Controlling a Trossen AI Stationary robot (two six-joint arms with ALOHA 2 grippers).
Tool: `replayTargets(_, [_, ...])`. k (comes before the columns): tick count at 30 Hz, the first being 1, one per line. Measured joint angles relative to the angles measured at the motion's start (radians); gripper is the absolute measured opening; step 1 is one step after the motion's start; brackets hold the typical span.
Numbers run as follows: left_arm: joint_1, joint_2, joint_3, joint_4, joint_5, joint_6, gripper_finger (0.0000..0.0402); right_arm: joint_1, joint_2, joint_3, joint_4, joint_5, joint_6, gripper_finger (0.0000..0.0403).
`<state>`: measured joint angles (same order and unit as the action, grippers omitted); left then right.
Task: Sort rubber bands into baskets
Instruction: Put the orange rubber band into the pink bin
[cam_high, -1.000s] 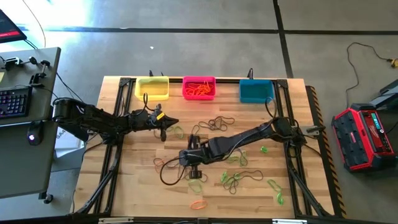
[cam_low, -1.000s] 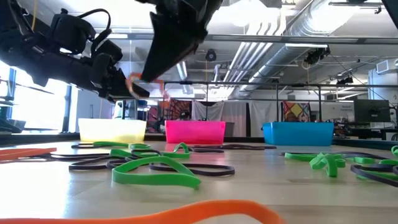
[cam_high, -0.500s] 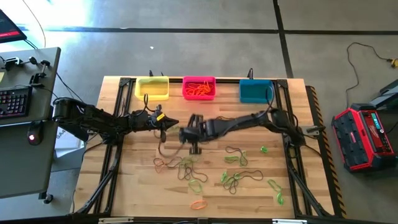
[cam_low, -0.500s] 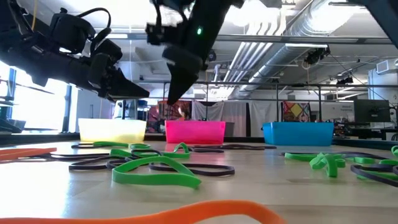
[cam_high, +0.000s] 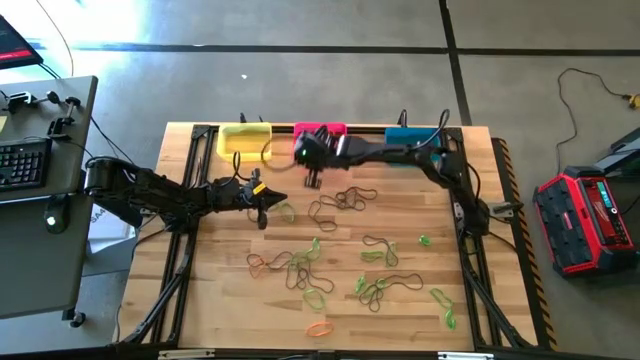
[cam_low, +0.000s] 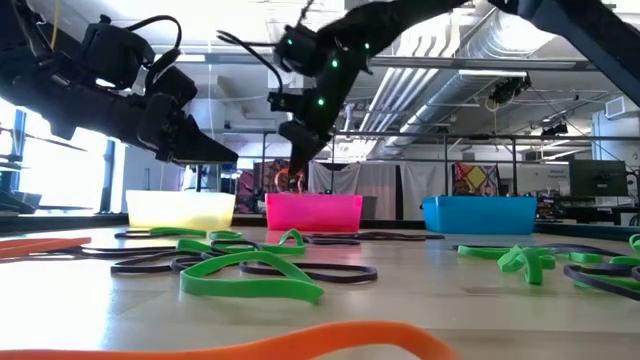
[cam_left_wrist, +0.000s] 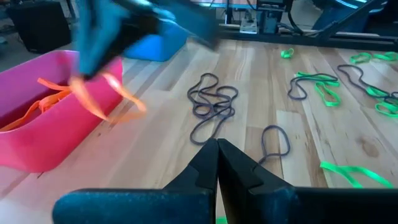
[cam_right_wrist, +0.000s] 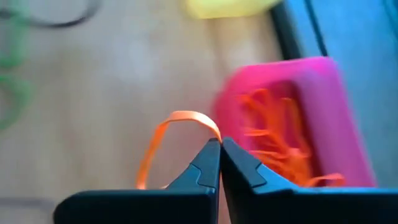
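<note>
The orange rubber band (cam_right_wrist: 185, 116) hangs free and matches the rubber bands in the pink basket (cam_high: 335, 129), so the robot's right gripper should go on moving over that basket and let go there.
My right gripper (cam_high: 312, 181) hangs just in front of the pink basket (cam_high: 322, 130) and is shut on an orange rubber band (cam_right_wrist: 177, 121). The pink basket (cam_right_wrist: 323, 118) holds several orange bands. The yellow basket (cam_high: 244, 140) stands to its left and the teal basket (cam_high: 408, 141) to its right, all along the table's far edge. My left gripper (cam_high: 262, 212) is shut and empty, held above the table's left half. Green, dark and orange bands (cam_high: 310, 270) lie loose on the table. My right gripper pinches the orange band between its two fingertips at one spot on the loop (cam_right_wrist: 213, 133). The fingers point down. The rest of the band curves slack away from the tips, lifted clear of the table; it also shows in the left wrist view (cam_left_wrist: 102, 99).
Dark bands (cam_high: 340, 200) lie in front of the pink basket, green ones (cam_high: 378, 290) toward the near right, and one orange band (cam_high: 318, 328) near the front edge. Black frame rails run along the table's sides.
My right gripper has gone from the table's middle toward the far edge, up to the front of the pink basket, staying shut on the orange band, which is carried clear of the table.
</note>
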<state>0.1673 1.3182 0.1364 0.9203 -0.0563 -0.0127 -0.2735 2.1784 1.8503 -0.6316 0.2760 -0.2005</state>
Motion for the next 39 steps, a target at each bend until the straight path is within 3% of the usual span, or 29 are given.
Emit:
replayTargets(12, [0.000,0.000,0.000,0.001,0.000,-0.001,0.0000,-0.226,-0.001,0.000,0.136,-0.005,0.013,0.0000])
replayTargets(24, [0.000,0.000,0.000,-0.008,0.000,-0.013,0.0000,-0.257,0.062,0.000,0.107,-0.060,-0.005,0.0003])
replayTargets(35, [0.000,0.000,0.000,-0.019,0.030,-0.039,0.0000,-0.251,0.039,0.000,0.109,-0.002,-0.007,0.0107])
replayTargets(39, [0.001,0.000,0.000,-0.019,0.021,-0.038,0.0000,-0.231,0.001,0.000,0.105,0.003,-0.007,0.0123])
